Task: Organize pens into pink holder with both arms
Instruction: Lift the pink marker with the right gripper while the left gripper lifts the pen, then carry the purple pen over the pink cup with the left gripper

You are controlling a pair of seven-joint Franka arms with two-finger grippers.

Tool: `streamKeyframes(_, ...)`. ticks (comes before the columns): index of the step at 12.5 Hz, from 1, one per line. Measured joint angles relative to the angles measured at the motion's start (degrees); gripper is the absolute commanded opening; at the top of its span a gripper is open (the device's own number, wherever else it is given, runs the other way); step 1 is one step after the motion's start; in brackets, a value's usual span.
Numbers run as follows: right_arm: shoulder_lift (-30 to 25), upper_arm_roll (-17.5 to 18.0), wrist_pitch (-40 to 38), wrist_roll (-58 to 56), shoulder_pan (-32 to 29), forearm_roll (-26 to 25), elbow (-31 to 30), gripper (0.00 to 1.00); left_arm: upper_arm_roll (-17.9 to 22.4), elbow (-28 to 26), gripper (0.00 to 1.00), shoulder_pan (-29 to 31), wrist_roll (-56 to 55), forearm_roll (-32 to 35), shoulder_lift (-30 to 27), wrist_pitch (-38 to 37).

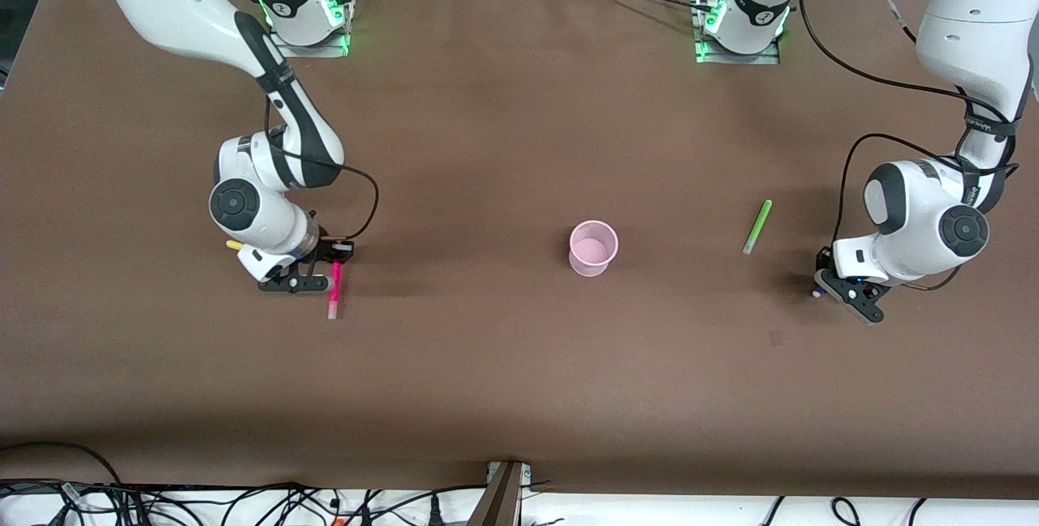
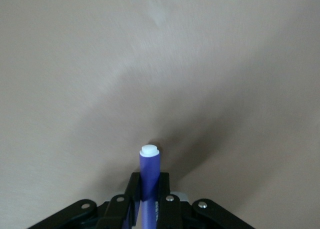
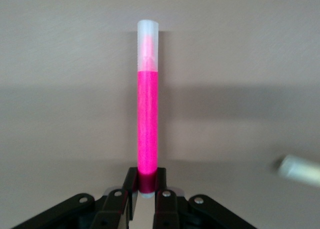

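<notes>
My right gripper should wait out of the way with the magenta pen (image 1: 335, 291) while my left gripper goes first, because both my grippers are holding pens for the narrow pink holder (image 1: 593, 247).
The pink holder (image 1: 593, 247) stands upright mid-table. My right gripper (image 1: 333, 268) is low at the table toward the right arm's end, shut on one end of the magenta pen (image 1: 334, 292). The right wrist view shows its fingers (image 3: 131, 181) clamping that pen (image 3: 148, 114). My left gripper (image 1: 826, 287) is low at the left arm's end, shut on the dark purple pen (image 2: 149, 166), whose white tip (image 1: 816, 293) pokes out. The light green pen (image 1: 757, 227) lies between the holder and the left gripper. The yellow pen (image 1: 234, 244) shows only one end from under the right wrist.
Brown table cover (image 1: 503, 128) all round. A pale blurred pen end (image 3: 299, 169) lies beside the right gripper. Arm bases stand along the table edge farthest from the front camera. Cables (image 1: 243, 502) hang below the nearest edge.
</notes>
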Motion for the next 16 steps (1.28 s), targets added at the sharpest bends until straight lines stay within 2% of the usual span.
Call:
streamKeyframes(3,-2.53,4.33,-11.23,6.85,0.26,11.06,3.94,0.00,-2.21,8.82,0.00,-0.18,0.20,-0.01,-2.24,-15.24)
streamKeyframes(5,-3.09,6.90,-17.41,13.34,0.36,18.71,7.58,0.00,-5.71,13.44,0.00,-0.14,0.18,-1.01,-3.15,-21.20)
streamKeyframes(8,-3.13,11.91,-19.20,25.49,0.91,27.67,11.06,0.00,-10.77,14.50,0.00,0.02,0.22,-11.29,-3.04,-24.30)
streamKeyframes(10,-2.92,12.90,-18.92,31.31,2.99,35.20,12.91,0.00,-11.90,14.48,0.00,0.02,1.82,-19.39,-2.64,-24.51)
streamKeyframes(12,-2.65,12.90,-18.34,33.08,4.20,38.43,13.95,0.00,-11.88,14.48,0.00,0.66,7.25,-28.56,-1.90,-24.53)
streamKeyframes(16,-1.72,12.02,-19.48,32.18,1.10,38.46,14.15,0.00,-11.96,14.48,0.00,1.84,14.97,-42.98,-1.38,-27.77)
